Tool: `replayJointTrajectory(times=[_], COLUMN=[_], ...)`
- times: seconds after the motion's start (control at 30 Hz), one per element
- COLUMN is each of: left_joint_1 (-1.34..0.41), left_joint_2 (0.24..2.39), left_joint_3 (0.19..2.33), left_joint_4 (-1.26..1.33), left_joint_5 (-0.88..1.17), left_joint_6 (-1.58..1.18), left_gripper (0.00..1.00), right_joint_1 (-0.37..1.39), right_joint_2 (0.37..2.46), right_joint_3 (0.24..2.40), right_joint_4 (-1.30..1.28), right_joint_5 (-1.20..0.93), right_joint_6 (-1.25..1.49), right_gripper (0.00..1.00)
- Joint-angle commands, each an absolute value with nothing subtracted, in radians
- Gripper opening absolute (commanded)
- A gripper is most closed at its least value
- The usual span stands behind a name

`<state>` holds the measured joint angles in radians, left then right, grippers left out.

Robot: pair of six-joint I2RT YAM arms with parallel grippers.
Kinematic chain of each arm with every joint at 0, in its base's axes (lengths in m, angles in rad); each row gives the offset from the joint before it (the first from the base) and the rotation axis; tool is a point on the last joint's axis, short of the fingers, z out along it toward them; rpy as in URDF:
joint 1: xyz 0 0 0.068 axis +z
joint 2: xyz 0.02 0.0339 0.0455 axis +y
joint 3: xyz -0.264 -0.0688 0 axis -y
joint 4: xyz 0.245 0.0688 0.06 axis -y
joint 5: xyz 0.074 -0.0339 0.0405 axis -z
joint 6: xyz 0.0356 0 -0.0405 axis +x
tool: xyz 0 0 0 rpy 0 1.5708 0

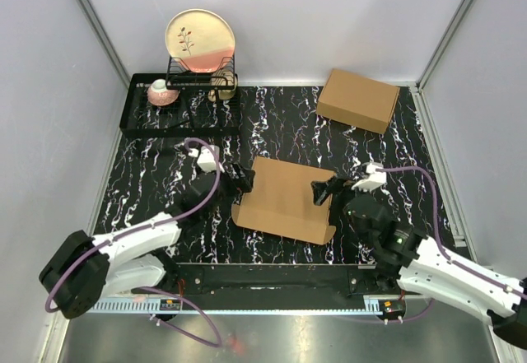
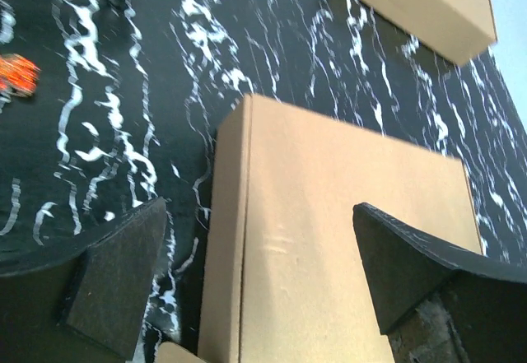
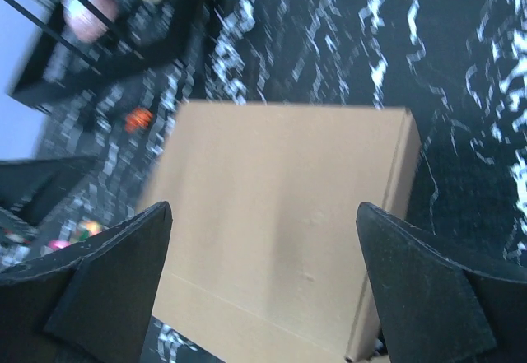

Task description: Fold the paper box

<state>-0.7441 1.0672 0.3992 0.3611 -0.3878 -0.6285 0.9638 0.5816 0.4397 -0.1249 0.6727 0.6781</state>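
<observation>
The paper box (image 1: 288, 190) will stand up straight on its narrow side when I tip it up, because the squared side (image 3: 403, 169) gives it some depth.
The paper box (image 1: 286, 198) is plain brown cardboard, lying flat and closed-looking in the middle of the black marbled table, with small flap tabs at its near corners. It fills the left wrist view (image 2: 346, 231) and the right wrist view (image 3: 280, 215). My left gripper (image 1: 244, 180) is open at the box's left edge, its fingers (image 2: 123, 281) straddling that edge. My right gripper (image 1: 324, 192) is open over the box's right end, fingers (image 3: 420, 289) spread wide above the top panel. Neither holds anything.
A second made-up brown box (image 1: 358, 100) sits at the back right, also in the left wrist view (image 2: 428, 5). A black dish rack (image 1: 181, 104) with a plate (image 1: 200, 40) and a pink cup (image 1: 162, 93) stands at the back left. White walls enclose the table.
</observation>
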Motion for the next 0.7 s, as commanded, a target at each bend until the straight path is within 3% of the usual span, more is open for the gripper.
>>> replayJointTrajectory(times=[0.0, 0.3, 0.5, 0.67], left_joint_1=[-0.739, -0.733, -0.733, -0.733], left_joint_2=[1.141, 1.311, 1.410, 1.434], left_joint_3=[0.410, 0.370, 0.333, 0.310], left_joint_4=[0.422, 0.460, 0.529, 0.566], left_joint_5=[-0.219, -0.190, -0.138, -0.127], left_joint_6=[-0.669, -0.750, -0.779, -0.784], left_gripper=[0.99, 0.98, 0.83, 0.69], right_joint_1=[0.965, 0.959, 0.957, 0.957], right_joint_2=[0.698, 0.804, 0.864, 0.845], right_joint_3=[0.419, 0.324, 0.287, 0.261], right_joint_4=[-0.259, -0.202, -0.181, -0.163], right_joint_5=[0.615, 0.598, 0.562, 0.555], right_joint_6=[0.825, 0.959, 1.005, 1.022], right_gripper=[1.00, 1.00, 0.97, 0.87])
